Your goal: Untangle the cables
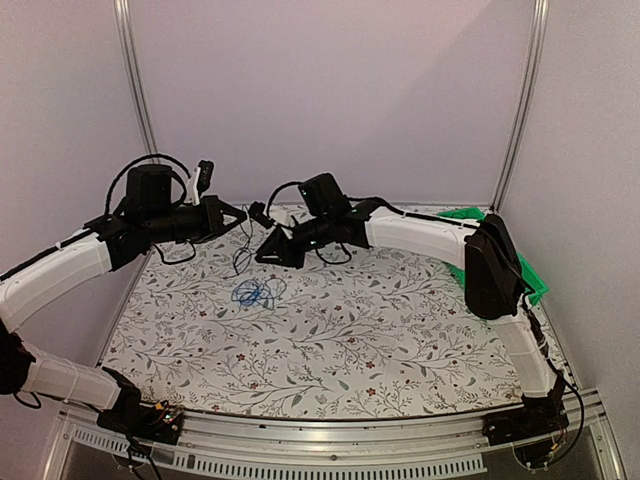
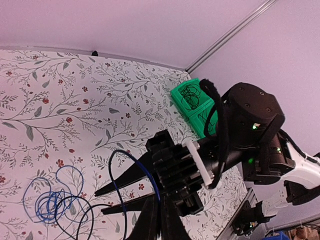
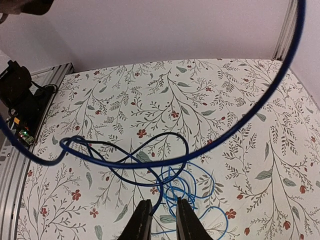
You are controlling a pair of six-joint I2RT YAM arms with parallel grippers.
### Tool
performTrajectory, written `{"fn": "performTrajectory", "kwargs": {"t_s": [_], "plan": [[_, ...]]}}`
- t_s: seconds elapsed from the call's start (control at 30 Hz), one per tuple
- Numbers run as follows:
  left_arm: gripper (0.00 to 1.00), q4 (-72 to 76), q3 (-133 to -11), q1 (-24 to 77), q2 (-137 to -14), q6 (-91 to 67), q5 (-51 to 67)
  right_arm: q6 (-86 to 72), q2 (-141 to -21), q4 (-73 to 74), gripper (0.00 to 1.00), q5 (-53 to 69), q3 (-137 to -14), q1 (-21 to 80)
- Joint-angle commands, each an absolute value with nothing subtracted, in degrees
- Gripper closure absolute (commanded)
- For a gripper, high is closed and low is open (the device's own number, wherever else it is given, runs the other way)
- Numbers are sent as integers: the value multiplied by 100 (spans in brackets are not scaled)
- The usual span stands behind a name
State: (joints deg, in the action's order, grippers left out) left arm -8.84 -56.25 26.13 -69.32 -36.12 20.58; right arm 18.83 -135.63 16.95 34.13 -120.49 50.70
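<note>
My right gripper is already open, since it doesn't pinch the lifted blue cable (image 3: 132, 156) yet, and should next grasp the wide arc (image 3: 248, 116) nearer to my left gripper.
A small tangle lies on the flowered table: a blue cable (image 1: 255, 293) coiled loosely, with loops of dark blue cable (image 3: 170, 137) hanging above it from my left gripper. My left gripper (image 2: 160, 200) is shut on a strand of a separate, dark blue cable (image 2: 134, 165), lifted above the table. This strand arcs across the right wrist view. My right gripper (image 3: 160, 202) is held well above the table, by the hanging cable (image 3: 200, 185). Its fingers are narrowly apart, and a dark blue strand runs up between them against the left finger (image 3: 142, 220). From above, the two grippers (image 1: 240, 214) (image 1: 258, 258) nearly meet at the back left.
A green bin (image 2: 192, 102) holding dark cables stands at the table's back right corner. Metal frame posts (image 1: 135, 90) rise at the back corners, and an aluminium rail (image 1: 330, 440) runs along the near edge. The arms' own thick black cable loops (image 1: 130, 170) hang over the wrists.
</note>
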Motion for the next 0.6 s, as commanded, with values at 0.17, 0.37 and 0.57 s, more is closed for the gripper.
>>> {"fn": "performTrajectory", "kwargs": {"t_s": [0.17, 0.37, 0.57], "plan": [[100, -748, -5481, 2649, -6759, -3623, 2046, 1803, -13660, 1599, 92, 3317, -12184, 5108], [100, -686, -5453, 2651, -6800, -3635, 2068, 1868, -13541, 1615, 95, 3300, -12142, 5107], [100, -646, -5449, 2662, -6829, -3648, 2087, 1931, -13492, 1704, 70, 3421, -12146, 5138]]}}
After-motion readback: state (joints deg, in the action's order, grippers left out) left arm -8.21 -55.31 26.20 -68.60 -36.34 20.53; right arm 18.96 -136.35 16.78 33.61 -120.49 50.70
